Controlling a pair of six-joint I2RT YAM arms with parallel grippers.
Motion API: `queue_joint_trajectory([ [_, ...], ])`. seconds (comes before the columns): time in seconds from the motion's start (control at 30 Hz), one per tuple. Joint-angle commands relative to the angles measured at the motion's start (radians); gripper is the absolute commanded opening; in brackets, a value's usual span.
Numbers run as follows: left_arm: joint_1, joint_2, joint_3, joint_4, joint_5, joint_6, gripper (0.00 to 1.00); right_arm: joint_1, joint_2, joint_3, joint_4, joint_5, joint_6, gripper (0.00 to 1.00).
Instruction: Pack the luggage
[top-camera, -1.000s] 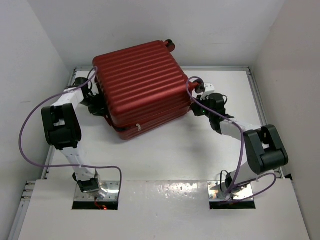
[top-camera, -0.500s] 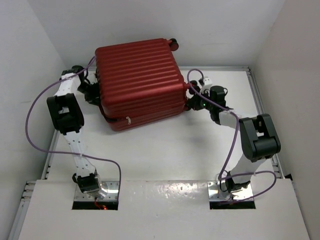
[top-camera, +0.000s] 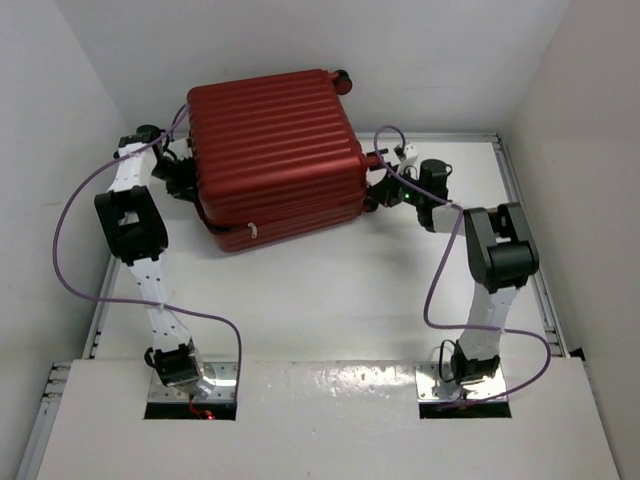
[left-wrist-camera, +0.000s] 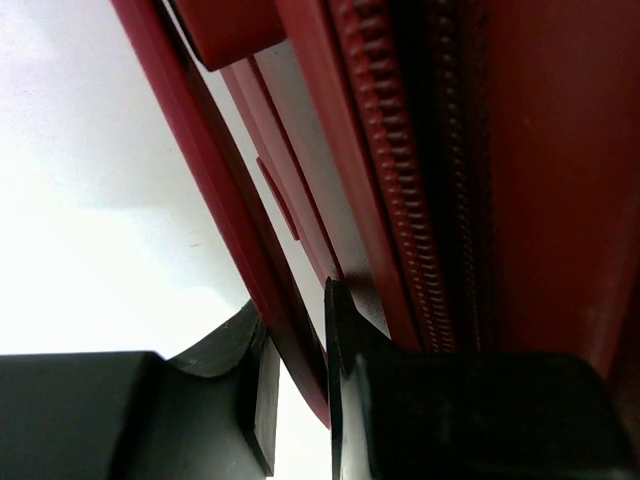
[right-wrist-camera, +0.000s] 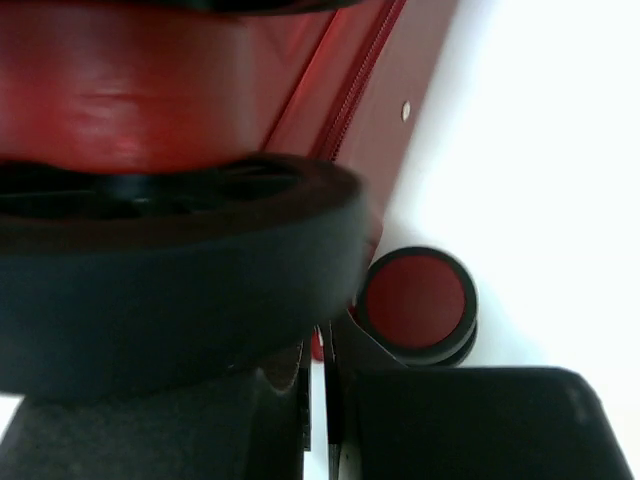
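I keep pulling with my right gripper along the zipper running on past the black wheel (right-wrist-camera: 352, 105) (right-wrist-camera: 200, 285), until my fingers clear the wheel, and then let go.
The luggage (top-camera: 275, 150), a dark red ribbed hard-shell suitcase, lies closed at the back of the table, and its zipper (left-wrist-camera: 400, 200) runs past the left wrist camera. At its left side my left gripper (top-camera: 185, 180) (left-wrist-camera: 300, 390) has its jaws closed on a thin red strip (left-wrist-camera: 240, 230) of the shell's side. Against the right side sits my right gripper (top-camera: 378, 195) (right-wrist-camera: 318, 400), shut on a zipper pull. One black wheel (right-wrist-camera: 170, 280) fills the right wrist view just above the fingers, and a second wheel with a red hub (right-wrist-camera: 415, 300) is beside them.
White walls enclose the table on the left, back and right, and the luggage stands close to the back wall. Another wheel (top-camera: 343, 78) sticks out at its far corner. A zipper pull (top-camera: 250, 232) hangs on the near side. Purple cables loop off both arms.
The luggage has turned and slid back toward the rear wall. Both arms have stretched farther back with it, the right arm straightening most.
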Motion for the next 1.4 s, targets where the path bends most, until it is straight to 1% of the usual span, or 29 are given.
queue_joint_trajectory([
  [0.0,0.087,0.053,-0.026,0.299,-0.218,0.259,0.00,-0.155,0.091,0.144,0.237,0.161,0.019,0.00],
  [0.1,0.076,0.079,-0.011,0.299,-0.289,0.292,0.00,-0.189,0.167,0.242,0.267,0.147,0.071,0.00],
  [0.2,0.066,0.079,0.000,0.299,-0.302,0.320,0.00,-0.208,0.293,0.345,0.283,0.144,0.107,0.00],
  [0.37,0.066,0.089,0.000,0.299,-0.288,0.363,0.00,-0.205,0.427,0.490,0.323,0.127,0.165,0.00],
  [0.4,0.066,0.089,0.009,0.299,-0.270,0.363,0.00,-0.202,0.444,0.551,0.326,0.133,0.179,0.00],
  [0.47,0.066,0.089,0.009,0.308,-0.258,0.372,0.00,-0.195,0.520,0.596,0.332,0.151,0.193,0.00],
  [0.5,0.066,0.079,0.009,0.308,-0.245,0.363,0.00,-0.188,0.542,0.672,0.337,0.167,0.199,0.00],
  [0.53,0.066,0.079,0.009,0.308,-0.235,0.363,0.00,-0.183,0.604,0.699,0.334,0.173,0.203,0.00],
  [0.57,0.066,0.064,0.009,0.308,-0.225,0.354,0.00,-0.171,0.628,0.787,0.327,0.196,0.213,0.00],
  [0.6,0.066,0.043,0.000,0.308,-0.207,0.345,0.00,-0.163,0.649,0.820,0.320,0.203,0.216,0.00],
  [0.63,0.066,0.027,0.000,0.308,-0.196,0.345,0.00,-0.154,0.724,0.884,0.315,0.211,0.219,0.00],
  [0.7,0.066,-0.011,-0.029,0.308,-0.170,0.320,0.00,-0.139,0.770,0.983,0.283,0.246,0.225,0.00],
  [0.73,0.066,-0.032,-0.059,0.308,-0.149,0.311,0.00,-0.139,0.845,1.060,0.275,0.253,0.223,0.00],
  [0.77,0.055,-0.078,-0.075,0.308,-0.129,0.311,0.00,-0.139,0.868,1.101,0.260,0.278,0.225,0.00],
  [0.8,0.055,-0.103,-0.092,0.308,-0.115,0.302,0.00,-0.104,0.908,1.197,0.226,0.285,0.225,0.00],
  [0.83,0.044,-0.127,-0.131,0.308,-0.103,0.302,0.00,-0.099,0.930,1.219,0.222,0.291,0.225,0.00],
  [0.87,0.035,-0.152,-0.148,0.317,-0.103,0.302,0.21,-0.096,0.956,1.231,0.211,0.302,0.225,0.00],
  [0.9,0.035,-0.193,-0.162,0.317,-0.089,0.274,0.35,-0.088,0.953,1.233,0.211,0.303,0.227,0.00],
  [0.93,0.035,-0.209,-0.172,0.317,-0.089,0.257,0.46,-0.085,0.948,1.201,0.220,0.299,0.228,0.06],
  [0.97,0.024,-0.227,-0.187,0.341,-0.108,0.244,0.62,-0.082,0.901,1.173,0.228,0.286,0.234,0.15],
  [1.0,0.024,-0.270,-0.187,0.354,-0.124,0.215,0.68,-0.083,0.877,1.071,0.238,0.279,0.240,0.30],
  [1.03,0.024,-0.296,-0.201,0.368,-0.141,0.202,0.74,-0.085,0.851,1.035,0.246,0.268,0.236,0.36],
  [1.1,0.024,-0.359,-0.245,0.453,-0.155,0.170,0.99,-0.106,0.752,0.936,0.240,0.242,0.240,0.43],
  [1.17,0.033,-0.436,-0.245,0.507,-0.170,0.153,0.99,-0.125,0.677,0.864,0.154,0.199,0.240,0.43],
  [1.2,0.020,-0.436,-0.219,0.498,-0.170,0.153,0.99,-0.161,0.662,0.851,0.093,0.194,0.245,0.43],
  [1.23,0.020,-0.445,-0.186,0.486,-0.170,0.153,0.99,-0.171,0.642,0.848,0.008,0.143,0.265,0.43],
  [1.27,0.009,-0.445,-0.117,0.471,-0.185,0.142,0.99,-0.195,0.637,0.886,-0.037,0.121,0.274,0.41],
  [1.3,-0.002,-0.445,-0.092,0.455,-0.185,0.142,0.99,-0.205,0.646,0.909,-0.132,0.102,0.282,0.38],
  [1.37,-0.014,-0.474,-0.078,0.443,-0.213,0.142,0.99,-0.218,0.674,1.024,-0.287,-0.008,0.311,0.32],
])
